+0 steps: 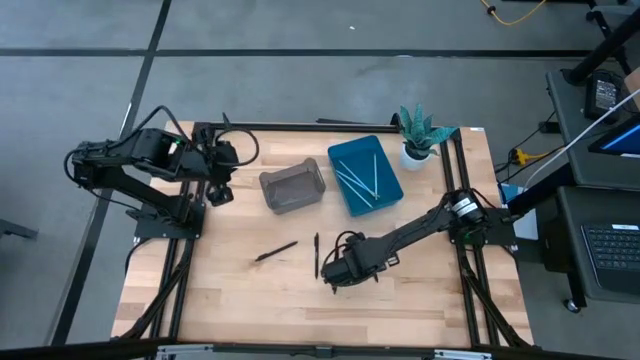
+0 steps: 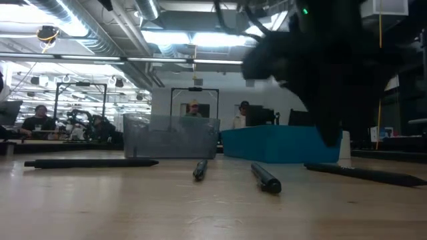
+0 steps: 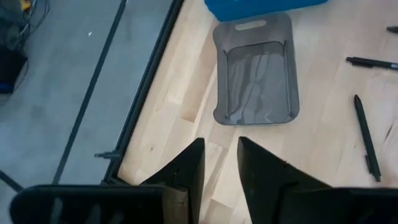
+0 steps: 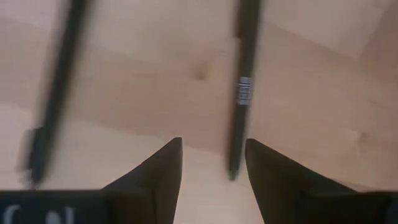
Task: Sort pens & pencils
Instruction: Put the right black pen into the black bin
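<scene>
The black pen [image 4: 236, 140] points into the open fingers of the robot's right gripper and is clear of the second pen, so the gripper should keep going down until its fingers close on the white lettering [image 4: 244, 91].
Black pens lie flat on the wooden table: one [image 1: 275, 251] left of centre, one [image 1: 317, 255] beside my right gripper [image 1: 336, 274]. The right gripper hangs open above the table, pointing down. In its wrist view a black pen [image 4: 242, 87] runs away from the fingers, its near end between the open fingertips [image 4: 214, 158] without touching; a second pen [image 4: 53, 93] lies to the side. Thin light sticks [image 1: 360, 178] lie in the blue tray [image 1: 385, 195]. My left gripper [image 1: 220, 190] waits open, raised over the table's far left, near the grey tray [image 1: 293, 186].
The grey tray [image 3: 256, 74] holds nothing that shows. A potted green plant [image 1: 418, 135] stands at the far right corner behind the blue tray. In the low view several pens [image 2: 265, 179] lie across the near table. People sit in the room behind.
</scene>
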Action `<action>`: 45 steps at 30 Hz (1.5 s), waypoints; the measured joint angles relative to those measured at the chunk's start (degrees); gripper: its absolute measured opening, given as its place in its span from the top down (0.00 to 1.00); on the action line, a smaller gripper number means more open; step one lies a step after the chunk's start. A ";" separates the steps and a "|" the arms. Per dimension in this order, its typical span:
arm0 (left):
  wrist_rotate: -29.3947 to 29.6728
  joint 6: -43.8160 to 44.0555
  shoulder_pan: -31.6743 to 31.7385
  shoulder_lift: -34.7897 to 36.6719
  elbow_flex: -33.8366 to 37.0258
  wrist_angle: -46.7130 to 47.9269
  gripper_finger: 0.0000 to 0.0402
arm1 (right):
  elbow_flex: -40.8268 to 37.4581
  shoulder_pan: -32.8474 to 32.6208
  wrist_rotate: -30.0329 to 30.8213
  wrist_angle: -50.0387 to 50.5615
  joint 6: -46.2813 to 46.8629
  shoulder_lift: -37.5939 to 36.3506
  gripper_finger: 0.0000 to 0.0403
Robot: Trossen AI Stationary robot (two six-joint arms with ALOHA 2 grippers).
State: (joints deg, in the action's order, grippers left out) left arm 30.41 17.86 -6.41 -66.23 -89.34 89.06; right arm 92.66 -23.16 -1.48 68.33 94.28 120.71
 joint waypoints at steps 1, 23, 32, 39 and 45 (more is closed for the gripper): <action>0.00 -1.00 0.00 -0.20 0.00 0.01 0.78 | -0.85 0.00 -0.27 -0.08 0.69 0.00 0.56; 0.06 -6.46 -0.01 -0.07 0.00 0.04 0.78 | -10.65 4.45 -4.21 -8.04 -4.15 -0.47 0.56; 0.09 -6.27 0.00 -0.07 0.00 0.02 0.78 | -11.26 5.25 -4.02 -8.26 -7.86 -0.31 0.64; 0.15 -6.07 0.01 -0.07 0.00 0.02 0.78 | -12.74 5.33 -4.40 -9.65 -7.85 -0.44 0.78; 0.19 -6.05 0.01 -0.07 0.00 0.02 0.78 | -12.76 5.33 -4.56 -9.63 -7.91 -0.44 0.91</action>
State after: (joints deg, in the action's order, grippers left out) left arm 30.60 11.81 -6.40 -66.30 -89.34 89.08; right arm 79.90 -17.82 -6.04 58.70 86.37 120.27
